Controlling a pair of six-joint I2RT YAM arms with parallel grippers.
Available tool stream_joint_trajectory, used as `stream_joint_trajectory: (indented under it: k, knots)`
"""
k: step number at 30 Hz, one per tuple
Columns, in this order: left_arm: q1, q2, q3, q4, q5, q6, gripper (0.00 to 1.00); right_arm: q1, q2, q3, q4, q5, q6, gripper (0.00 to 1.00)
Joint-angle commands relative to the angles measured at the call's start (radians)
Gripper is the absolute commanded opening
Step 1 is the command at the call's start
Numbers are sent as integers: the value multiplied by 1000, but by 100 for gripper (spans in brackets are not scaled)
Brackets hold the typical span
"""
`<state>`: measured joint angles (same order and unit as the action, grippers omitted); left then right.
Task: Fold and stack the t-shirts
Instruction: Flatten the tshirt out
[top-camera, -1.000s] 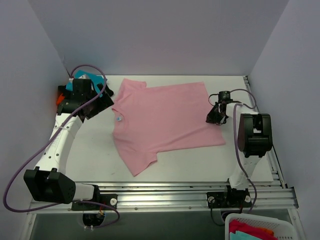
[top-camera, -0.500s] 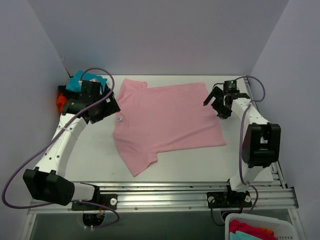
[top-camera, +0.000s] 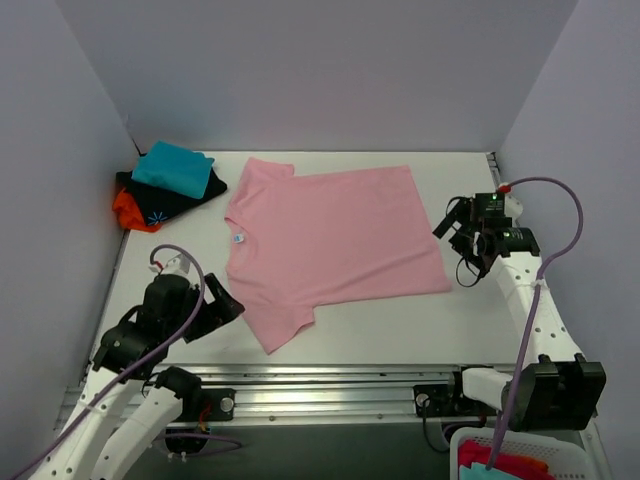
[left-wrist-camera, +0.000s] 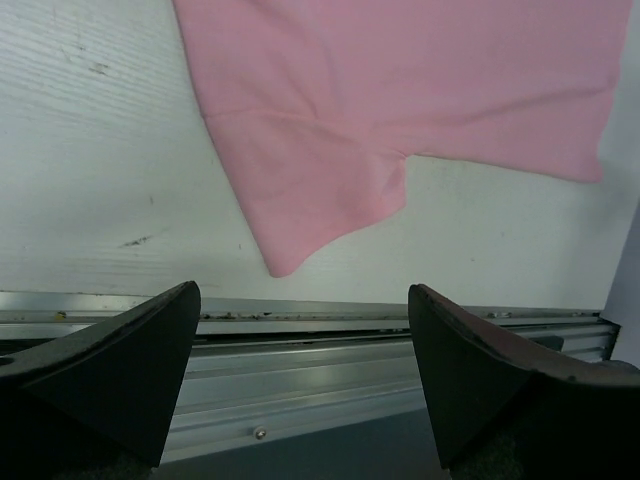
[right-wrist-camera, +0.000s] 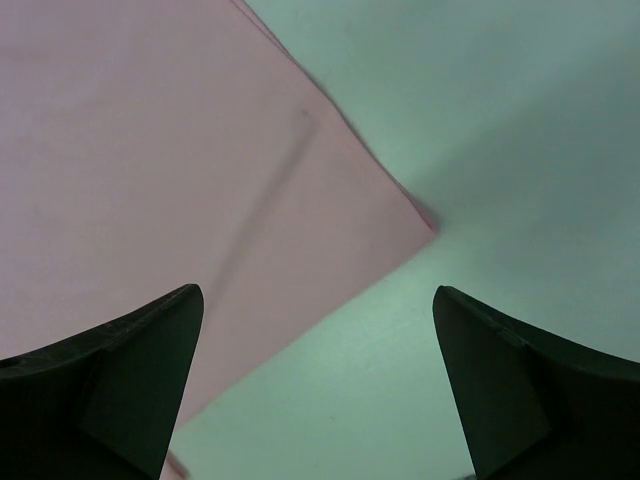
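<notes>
The near sleeve (top-camera: 279, 325) sticks out flat from the light-pink t-shirt's near edge (top-camera: 380, 299). It will flip inward onto the t-shirt's body when I fold that edge.
A light-pink t-shirt (top-camera: 330, 240) lies spread flat mid-table, collar to the left, its near sleeve (left-wrist-camera: 320, 200) pointing at the front edge. At the back left sits a stack of folded t-shirts: teal (top-camera: 172, 168) on top, black with a blue starburst (top-camera: 170, 200) under it, orange-red (top-camera: 128, 208) at the bottom. My left gripper (top-camera: 222, 305) hovers open near the front left, just left of the near sleeve, holding nothing (left-wrist-camera: 305, 380). My right gripper (top-camera: 458, 247) is open and empty beside the shirt's right hem; the hem corner (right-wrist-camera: 425, 218) shows ahead of its jaws.
An aluminium rail (top-camera: 330, 385) runs along the table's front edge. A white basket (top-camera: 510, 455) with coloured cloth stands below the front right corner. Lilac walls close in the left, back and right sides.
My left arm has drawn back from the stack at the back left to the front left. My right gripper opened, let go of the hem, and moved right and nearer.
</notes>
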<state>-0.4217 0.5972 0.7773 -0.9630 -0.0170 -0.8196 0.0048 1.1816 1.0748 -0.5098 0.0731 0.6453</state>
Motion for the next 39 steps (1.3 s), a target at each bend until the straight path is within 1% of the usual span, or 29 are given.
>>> stream_joint_trajectory:
  k: [1,2,3,4,6,7,9,10,11,12,13,14,15,16,18,19,22,26,32,34,36,39]
  knots:
    - [-32,-137,-36,7,-20,-139,94,24,-66,-52,-105,7,-27,95]
    - [-37,-135,-29,-47,-34,-156,94,38,-106,-68,-119,5,-35,95]
    - [-38,-119,-20,-84,-62,-168,98,38,-123,-75,-124,-4,-39,95]
    - [-38,-59,-13,-106,-54,-161,100,37,-137,-76,-131,-9,-44,94]
    - [-63,5,-13,-98,-31,-153,90,37,-158,-73,-153,-24,-56,94]
    - [-77,59,-7,-108,-78,-179,89,37,-161,-72,-157,-33,-59,94]
    - [-123,102,2,-120,-136,-216,90,37,-158,-67,-171,-51,-61,94]
    - [-133,154,-10,-105,-141,-249,90,35,-160,-65,-173,-56,-61,94]
    - [-147,186,-48,-44,-130,-265,90,35,-162,-64,-176,-59,-61,94]
    - [-205,260,-67,-13,-133,-291,89,35,-163,-59,-176,-62,-65,94]
    - [-248,297,-81,-2,-156,-379,89,37,-163,-56,-174,-62,-68,94]
    - [-293,329,-91,27,-206,-409,89,37,-155,-52,-180,-62,-70,94]
    - [-383,358,-104,55,-228,-433,89,38,-152,-39,-185,-62,-70,94]
    - [-423,415,-104,97,-248,-476,89,38,-143,-35,-197,-62,-73,94]
    - [-504,496,-95,128,-253,-501,89,37,-142,-23,-206,-61,-79,94]
    - [-520,522,-90,130,-256,-536,89,38,-142,-16,-214,-49,-87,93]
    - [-567,566,-111,187,-261,-576,89,40,-142,-16,-225,-41,-93,94]
    - [-581,558,-153,257,-287,-595,89,50,-143,-32,-225,-42,-93,93]
    - [-588,630,-170,294,-290,-630,88,63,-135,-36,-230,-32,-99,93]
    - [-589,651,-177,308,-299,-653,84,66,-132,-32,-231,-21,-102,93]
    - [-589,670,-193,325,-304,-664,77,70,-132,-24,-233,-16,-108,93]
    - [-589,700,-200,356,-305,-678,74,73,-128,-19,-237,-6,-114,93]
